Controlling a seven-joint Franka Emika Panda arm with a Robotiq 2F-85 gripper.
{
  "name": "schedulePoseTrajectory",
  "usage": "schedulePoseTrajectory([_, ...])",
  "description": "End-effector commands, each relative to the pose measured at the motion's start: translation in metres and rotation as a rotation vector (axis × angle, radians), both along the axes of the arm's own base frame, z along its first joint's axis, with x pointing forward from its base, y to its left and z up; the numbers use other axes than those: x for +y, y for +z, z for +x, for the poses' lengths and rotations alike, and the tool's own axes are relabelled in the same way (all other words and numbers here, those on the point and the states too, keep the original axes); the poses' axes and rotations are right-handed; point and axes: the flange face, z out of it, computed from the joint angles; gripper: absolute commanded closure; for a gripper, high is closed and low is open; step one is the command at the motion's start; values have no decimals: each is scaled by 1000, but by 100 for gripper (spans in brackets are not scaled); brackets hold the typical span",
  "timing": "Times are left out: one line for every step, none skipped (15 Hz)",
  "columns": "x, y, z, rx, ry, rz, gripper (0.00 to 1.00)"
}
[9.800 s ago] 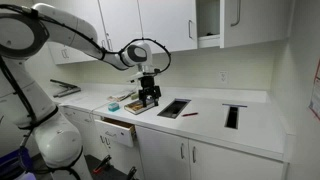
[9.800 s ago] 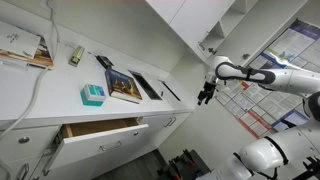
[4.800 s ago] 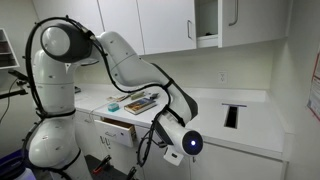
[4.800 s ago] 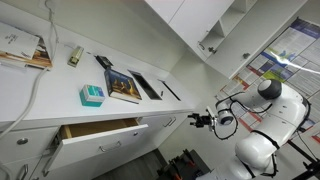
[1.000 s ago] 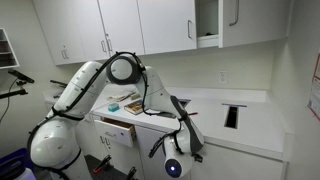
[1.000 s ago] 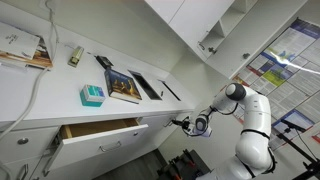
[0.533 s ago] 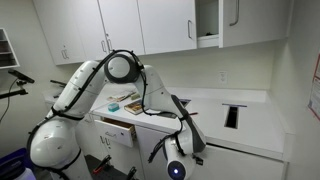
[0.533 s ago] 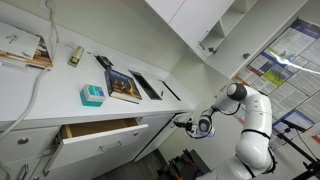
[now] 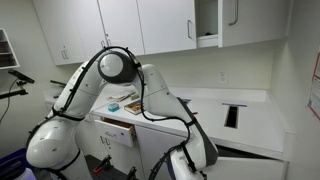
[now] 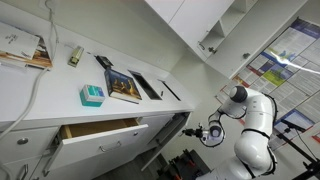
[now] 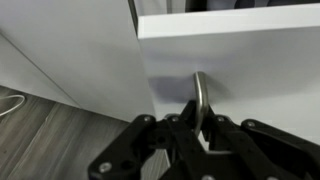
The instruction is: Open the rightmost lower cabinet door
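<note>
The robot's gripper is closed on the silver handle [image 11: 201,88] and the door is swung out from the cabinet [image 11: 252,66], so the gripper should go on pulling until the door is wide open, then let go.
In the wrist view the rightmost lower cabinet door [image 11: 250,70] is a plain white panel with a short silver bar handle [image 11: 200,95]. My gripper [image 11: 197,128] is shut on that handle, one black finger on each side of the bar. A dark gap shows above the door's top edge. In an exterior view the door [image 10: 168,138] stands swung out from the cabinet front, with my gripper [image 10: 203,132] at its free edge. In an exterior view the arm [image 9: 190,155] bends low in front of the door [image 9: 248,166] and hides the gripper.
A drawer [image 10: 100,130] left of the door stands pulled out, also visible as the drawer [image 9: 118,128]. A book [image 10: 125,87] and a teal box [image 10: 92,95] lie on the white counter [image 9: 215,115]. An upper cabinet [image 9: 208,20] is open. Grey floor [image 11: 60,140] lies below.
The arm has drawn back and lower with the handle in its grip. The door has swung further out from the cabinet front over the last second.
</note>
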Motion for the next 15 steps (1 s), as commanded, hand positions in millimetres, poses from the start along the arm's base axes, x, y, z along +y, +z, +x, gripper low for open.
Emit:
schedulePoseTrajectory([-49, 18, -33, 43, 62, -43, 98])
schedulePoseTrajectory([-55, 20, -39, 53, 82, -47, 98])
schedulePoseTrajectory([-61, 21, -44, 61, 98, -47, 98])
schedulePoseTrajectory([-65, 22, -49, 71, 110, -50, 98])
schedulePoseTrajectory([-69, 24, -53, 79, 118, -52, 98])
schedulePoseTrajectory([-72, 26, -58, 85, 122, -49, 66])
schedulePoseTrajectory([-76, 29, -64, 99, 118, -48, 64])
schedulePoseTrajectory([-80, 33, -70, 105, 114, -53, 59])
schedulePoseTrajectory([-85, 41, -77, 108, 104, -62, 52])
schedulePoseTrajectory([-90, 50, -86, 110, 96, -75, 43])
schedulePoseTrajectory([-94, 58, -93, 116, 89, -87, 36])
schedulePoseTrajectory([-100, 70, -103, 131, 79, -114, 28])
schedulePoseTrajectory([-106, 80, -112, 148, 72, -131, 19])
schedulePoseTrajectory([-110, 92, -121, 165, 58, -166, 12])
schedulePoseTrajectory([-114, 105, -129, 178, 47, -203, 4])
